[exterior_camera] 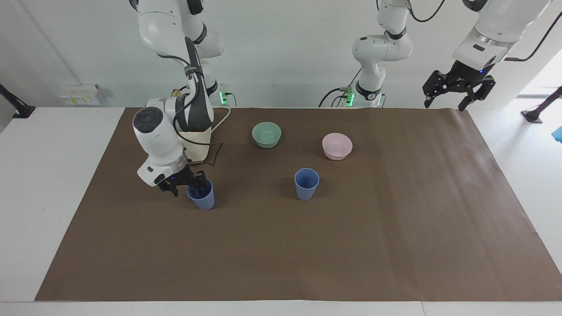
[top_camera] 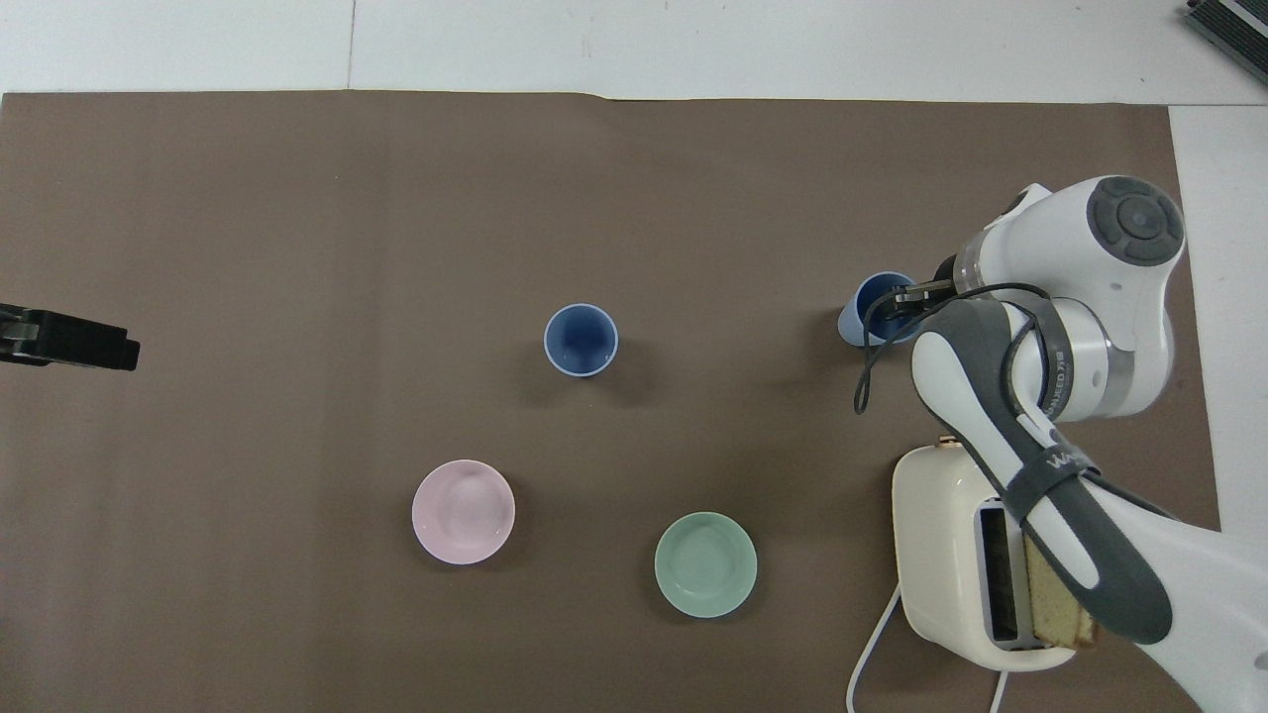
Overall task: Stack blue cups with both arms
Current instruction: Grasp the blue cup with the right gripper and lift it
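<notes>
I expect the other blue cup (top_camera: 853, 322) to slide deep inside when I lower it, until the rims nearly meet, because the middle blue cup's opening (top_camera: 581, 340) is open and empty.
Two blue cups stand upright on the brown mat. One blue cup (exterior_camera: 306, 184) (top_camera: 581, 340) is near the middle. The other blue cup (exterior_camera: 203, 200) (top_camera: 860, 319) stands toward the right arm's end, just farther from the robots than the toaster. My right gripper (exterior_camera: 186, 189) (top_camera: 906, 302) is down at this cup's rim, open, with one finger inside the cup and the other outside its wall. My left gripper (exterior_camera: 456, 94) (top_camera: 69, 340) hangs open and high over the mat's edge at the left arm's end, holding nothing.
A cream toaster (exterior_camera: 199, 149) (top_camera: 941, 555) with a slice of bread stands under the right arm, its cord trailing toward the robots. A green bowl (exterior_camera: 266, 134) (top_camera: 705, 564) and a pink bowl (exterior_camera: 336, 146) (top_camera: 463, 512) sit nearer the robots than the middle cup.
</notes>
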### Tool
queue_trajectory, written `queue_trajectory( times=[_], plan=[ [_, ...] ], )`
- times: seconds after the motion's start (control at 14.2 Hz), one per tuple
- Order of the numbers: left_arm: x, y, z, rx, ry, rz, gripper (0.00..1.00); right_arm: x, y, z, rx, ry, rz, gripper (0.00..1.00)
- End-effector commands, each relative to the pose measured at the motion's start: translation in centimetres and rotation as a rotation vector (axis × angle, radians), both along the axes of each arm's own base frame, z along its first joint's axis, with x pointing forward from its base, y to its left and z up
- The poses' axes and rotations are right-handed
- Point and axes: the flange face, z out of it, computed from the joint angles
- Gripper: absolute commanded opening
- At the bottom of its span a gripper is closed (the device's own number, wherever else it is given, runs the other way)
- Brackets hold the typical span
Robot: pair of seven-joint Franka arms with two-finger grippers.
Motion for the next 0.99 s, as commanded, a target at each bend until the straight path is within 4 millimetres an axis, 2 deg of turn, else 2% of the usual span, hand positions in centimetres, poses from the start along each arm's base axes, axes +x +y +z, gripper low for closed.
queue_trajectory(
  times=[0.0,0.14,0.28,0.42,0.56,0.78,0.92],
  plan=[
    [-0.6,0.2,-0.1,-0.016,0.006,0.012,1.0,0.1,-0.1,0.1,0.014,-0.014,-0.009,0.0],
    [-0.9,-0.7,-0.1,-0.013,0.016,-0.008,1.0,0.2,0.1,0.3,0.015,-0.014,-0.008,0.0],
    [-0.9,-0.4,-0.1,-0.013,0.015,0.004,1.0,0.7,0.4,1.5,0.019,-0.029,-0.007,0.0],
    [-0.8,-0.3,-0.2,-0.014,0.013,0.024,1.0,1.2,2.4,3.4,0.023,-0.028,0.009,0.0],
    [-0.7,-0.5,-0.2,-0.015,0.006,0.045,1.0,1.5,3.6,5.2,0.029,-0.025,-0.056,0.0],
    [-0.8,-0.5,-0.2,-0.014,0.011,0.041,1.0,1.8,7.6,11.2,0.04,-0.004,-0.138,0.0],
    [-0.8,-0.5,-0.2,-0.014,0.011,0.041,1.0,1.4,10.1,13.4,0.044,0.002,-0.199,0.0]
  ],
)
